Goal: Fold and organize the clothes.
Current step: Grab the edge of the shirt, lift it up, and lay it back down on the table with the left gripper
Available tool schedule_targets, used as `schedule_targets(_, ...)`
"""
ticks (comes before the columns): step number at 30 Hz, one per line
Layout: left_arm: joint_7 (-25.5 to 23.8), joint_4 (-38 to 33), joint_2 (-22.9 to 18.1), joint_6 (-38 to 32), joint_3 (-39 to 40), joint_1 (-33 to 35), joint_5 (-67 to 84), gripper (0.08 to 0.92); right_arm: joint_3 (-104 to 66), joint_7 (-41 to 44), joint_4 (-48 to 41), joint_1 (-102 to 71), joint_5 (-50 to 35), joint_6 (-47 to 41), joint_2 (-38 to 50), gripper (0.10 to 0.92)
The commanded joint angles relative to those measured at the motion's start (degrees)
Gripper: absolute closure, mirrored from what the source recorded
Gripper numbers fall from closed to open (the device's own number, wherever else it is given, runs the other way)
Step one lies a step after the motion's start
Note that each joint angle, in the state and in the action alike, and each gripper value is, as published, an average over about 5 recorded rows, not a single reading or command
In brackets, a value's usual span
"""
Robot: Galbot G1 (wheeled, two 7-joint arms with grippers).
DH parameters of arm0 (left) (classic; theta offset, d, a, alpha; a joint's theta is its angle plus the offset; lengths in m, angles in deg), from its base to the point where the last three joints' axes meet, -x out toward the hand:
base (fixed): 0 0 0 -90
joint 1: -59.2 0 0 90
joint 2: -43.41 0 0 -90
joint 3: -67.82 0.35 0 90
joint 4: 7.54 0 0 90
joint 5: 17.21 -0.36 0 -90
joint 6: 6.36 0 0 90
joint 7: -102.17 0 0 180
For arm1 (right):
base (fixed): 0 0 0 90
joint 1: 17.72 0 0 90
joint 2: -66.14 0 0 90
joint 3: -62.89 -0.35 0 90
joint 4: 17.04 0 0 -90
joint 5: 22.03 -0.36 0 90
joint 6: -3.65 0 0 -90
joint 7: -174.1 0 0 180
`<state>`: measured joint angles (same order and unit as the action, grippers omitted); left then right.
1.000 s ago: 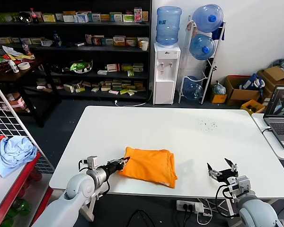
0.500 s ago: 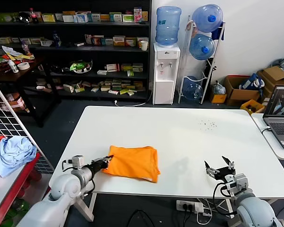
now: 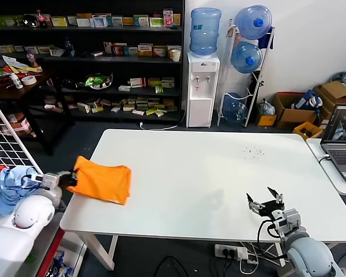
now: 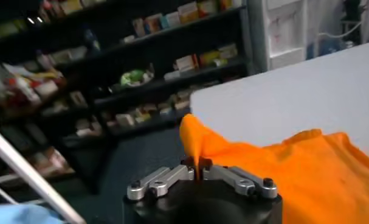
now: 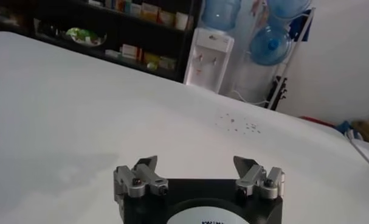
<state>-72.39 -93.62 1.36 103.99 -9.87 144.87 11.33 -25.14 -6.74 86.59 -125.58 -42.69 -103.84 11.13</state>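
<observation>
My left gripper needs to swing the orange T-shirt's pinched corner (image 3: 79, 172) back inward, because it sticks out past the table's edge, and lay the shirt flat in the middle of the table (image 3: 184, 182).
The folded bright orange T-shirt (image 3: 102, 181) lies at the left edge of the white table (image 3: 207, 173), its left corner lifted past the edge. My left gripper (image 3: 71, 178) is shut on that corner, just off the table's left side. In the left wrist view the jaws (image 4: 197, 169) pinch a raised orange peak of the shirt (image 4: 293, 170), with the rest spread over the table. My right gripper (image 3: 264, 202) is open and empty above the table's front right part; the right wrist view shows its fingers (image 5: 198, 168) wide apart over bare white tabletop.
A light blue cloth bundle (image 3: 11, 182) lies on a red cart at the far left beside a wire rack (image 3: 6, 144). A laptop (image 3: 341, 138) sits on a side table at the right. Shelves and a water dispenser (image 3: 202, 86) stand behind.
My left gripper has pulled the orange T-shirt leftwards across the table, from the front middle to the left edge. The right gripper has barely shifted.
</observation>
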Motion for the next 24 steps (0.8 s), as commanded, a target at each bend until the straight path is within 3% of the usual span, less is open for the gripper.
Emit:
schedule_targets(1,3.4,8.9,6.7,-12.6,-3.0,-2.5,-34.5,0.878,0.3,0.1,0.1,0.2,-0.1,0.2,0.0,0.203)
schedule_targets(5,3.8,9.5,7.4,-15.1,-3.3,-3.4,-38.3,0.878,0.4,0.0,0.3,0.2,0.1,0.1,-0.1,0.203)
schedule_targets(9,3.5,4.8,7.0,-13.1,-2.4,-1.8,-31.8,0.878,0.6,0.0,0.6,0.0,0.6,0.0,-0.8,0.203)
schedule_targets(18,3.7,-6.8,2.2,-5.8,2.4,4.3,-17.8,0.878,0.0,-0.1,1.7,-1.8,2.1,0.1,-2.0,0.203)
schedule_targets(24,6.3,-16.0,-1.2,-1.2,7.8,6.1,-8.9,0.878,-0.4,-0.1,1.7,-3.1,3.3,0.4,-2.8,0.203)
